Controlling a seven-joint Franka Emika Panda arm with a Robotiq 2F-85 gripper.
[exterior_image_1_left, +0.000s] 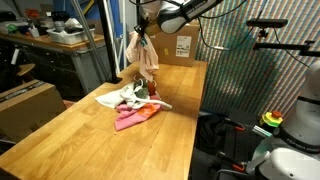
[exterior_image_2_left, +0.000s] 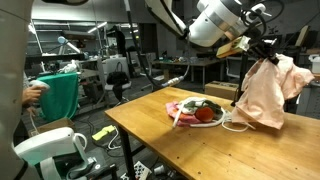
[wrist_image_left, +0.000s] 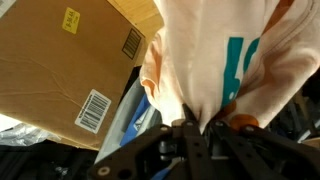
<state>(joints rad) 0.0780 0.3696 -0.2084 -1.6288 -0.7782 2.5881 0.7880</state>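
Note:
I should keep my gripper moving toward the cardboard box and let go over the open wood (exterior_image_2_left: 300, 129) there, as the peach-coloured cloth (exterior_image_2_left: 268, 94) hangs clear of the pile.
My gripper (exterior_image_1_left: 141, 33) is shut on a peach-coloured cloth (exterior_image_1_left: 146, 58) and holds it hanging above the wooden table (exterior_image_1_left: 90, 135). In an exterior view the cloth (exterior_image_2_left: 268, 92) drapes down from the gripper (exterior_image_2_left: 258, 52) to about table level. In the wrist view the cloth (wrist_image_left: 215, 50), with a teal print, is pinched between the fingers (wrist_image_left: 205, 122). A pile of clothes (exterior_image_1_left: 133, 103) in white, pink, red and green lies on the table just below and in front of the hanging cloth; it also shows in an exterior view (exterior_image_2_left: 200, 110).
A cardboard box (exterior_image_1_left: 172, 47) stands at the table's back end, and it fills the left of the wrist view (wrist_image_left: 70, 70). Another cardboard box (exterior_image_1_left: 25, 105) sits beside the table. A person stands off the table. Workshop clutter is behind.

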